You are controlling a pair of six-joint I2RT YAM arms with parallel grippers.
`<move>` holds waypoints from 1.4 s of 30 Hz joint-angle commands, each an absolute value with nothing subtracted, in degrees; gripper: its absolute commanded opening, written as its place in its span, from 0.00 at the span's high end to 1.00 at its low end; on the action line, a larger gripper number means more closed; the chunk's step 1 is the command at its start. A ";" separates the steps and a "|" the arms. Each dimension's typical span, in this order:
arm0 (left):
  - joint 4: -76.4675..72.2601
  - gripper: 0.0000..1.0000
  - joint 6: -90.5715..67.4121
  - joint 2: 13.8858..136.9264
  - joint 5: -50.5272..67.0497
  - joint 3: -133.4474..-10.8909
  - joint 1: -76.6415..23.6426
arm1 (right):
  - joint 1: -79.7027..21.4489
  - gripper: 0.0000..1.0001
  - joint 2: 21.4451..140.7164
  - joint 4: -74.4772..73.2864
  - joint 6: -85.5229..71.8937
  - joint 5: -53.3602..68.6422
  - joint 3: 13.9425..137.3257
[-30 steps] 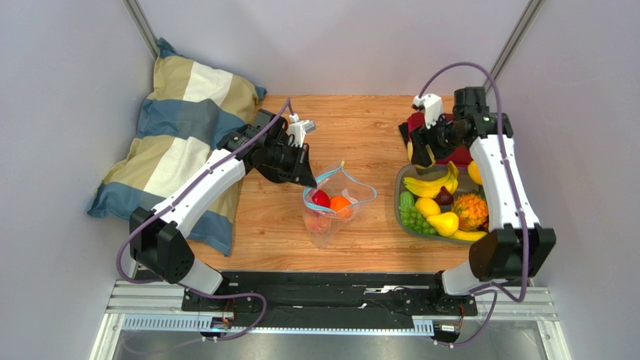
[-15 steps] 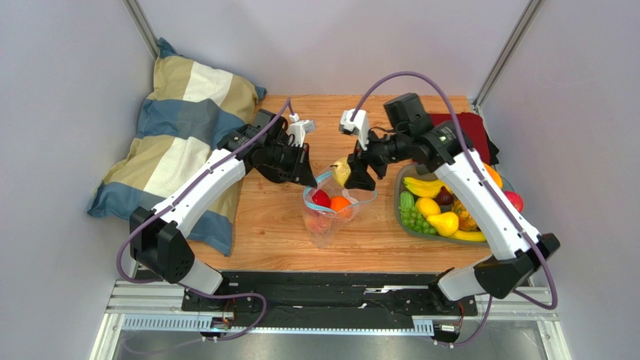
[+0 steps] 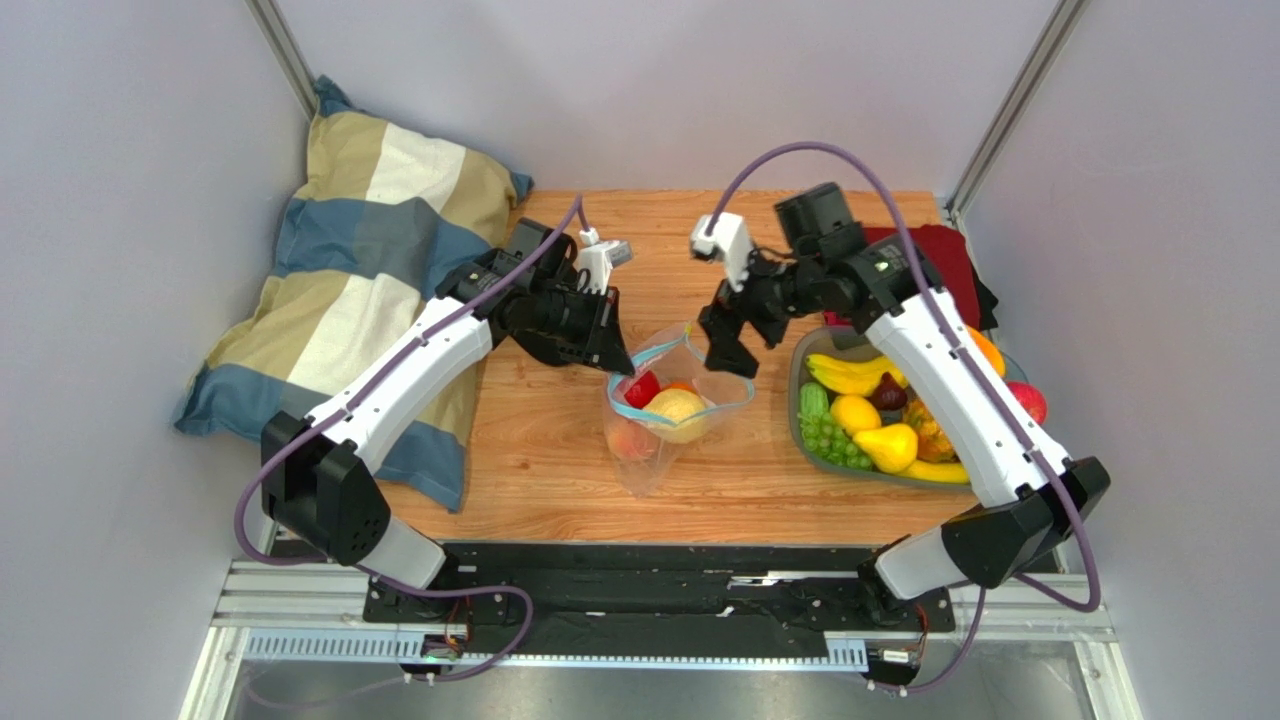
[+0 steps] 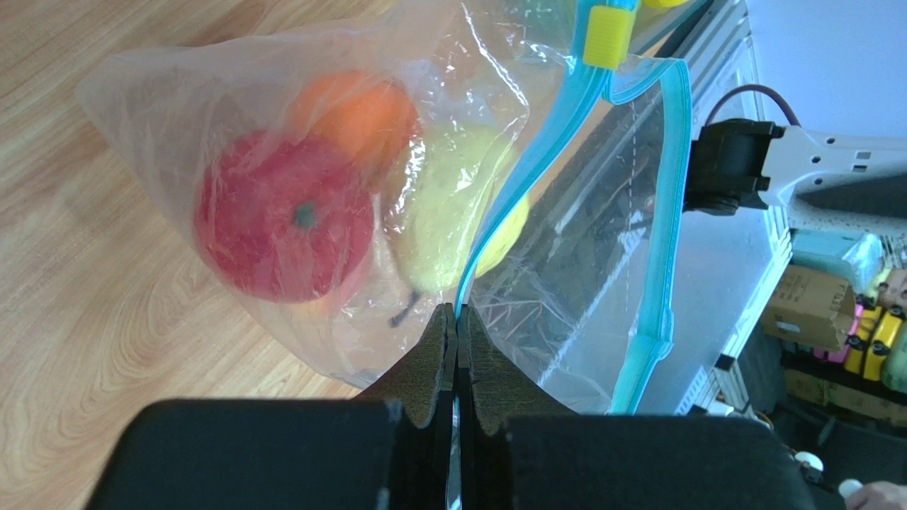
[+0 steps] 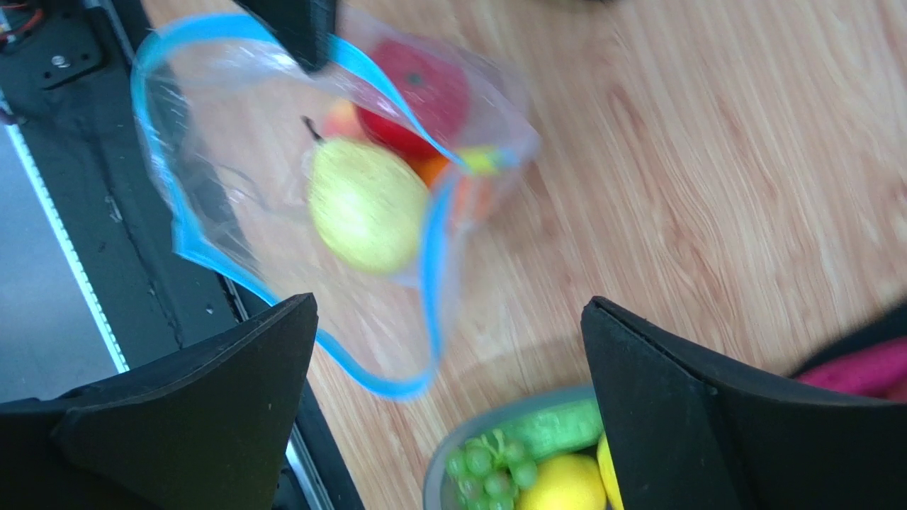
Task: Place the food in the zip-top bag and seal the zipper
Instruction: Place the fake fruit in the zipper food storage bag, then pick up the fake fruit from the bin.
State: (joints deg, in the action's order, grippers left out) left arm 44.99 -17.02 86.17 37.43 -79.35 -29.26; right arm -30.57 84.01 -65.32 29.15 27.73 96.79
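The robot's open right gripper, with the grey tray's yellow pear uncovered (image 3: 887, 447) beside the green grapes, should keep going toward that pear and close around its body (image 3: 896, 449).
The clear zip-top bag (image 3: 661, 420) stands open mid-table, its light-blue zipper (image 3: 706, 405) rimming the mouth. Inside lie a red fruit (image 3: 642, 389), a yellow pear (image 3: 679, 407) and an orange (image 4: 357, 112). My left gripper (image 3: 616, 357) is shut on the bag's zipper edge (image 4: 500, 228) at the mouth's left side. My right gripper (image 3: 724, 338) is open and empty, just above the bag's right rim. In the right wrist view the pear (image 5: 367, 205) sits inside the bag (image 5: 256, 244), between and beyond the wide-apart fingers (image 5: 192, 404).
A grey tray (image 3: 803, 417) at right holds bananas (image 3: 857, 371), green grapes (image 3: 827, 441), a cucumber (image 3: 813, 399), yellow fruit and a red fruit (image 3: 1028, 401). A dark red cloth (image 3: 939, 255) lies behind it. A striped pillow (image 3: 353, 270) fills the left.
My right gripper carried the pear from the tray to the bag, let it go into the bag, and now stands open. The left gripper has kept its hold on the bag.
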 commanded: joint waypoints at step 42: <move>43.77 1.00 -16.96 85.17 38.85 -79.54 -29.09 | 9.58 0.50 74.62 -79.42 48.96 16.75 75.89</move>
State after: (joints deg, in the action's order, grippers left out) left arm 44.86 -17.02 86.17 37.50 -79.35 -29.26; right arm 9.56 78.37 -73.58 50.15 10.00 64.93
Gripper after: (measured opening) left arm 0.009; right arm 0.652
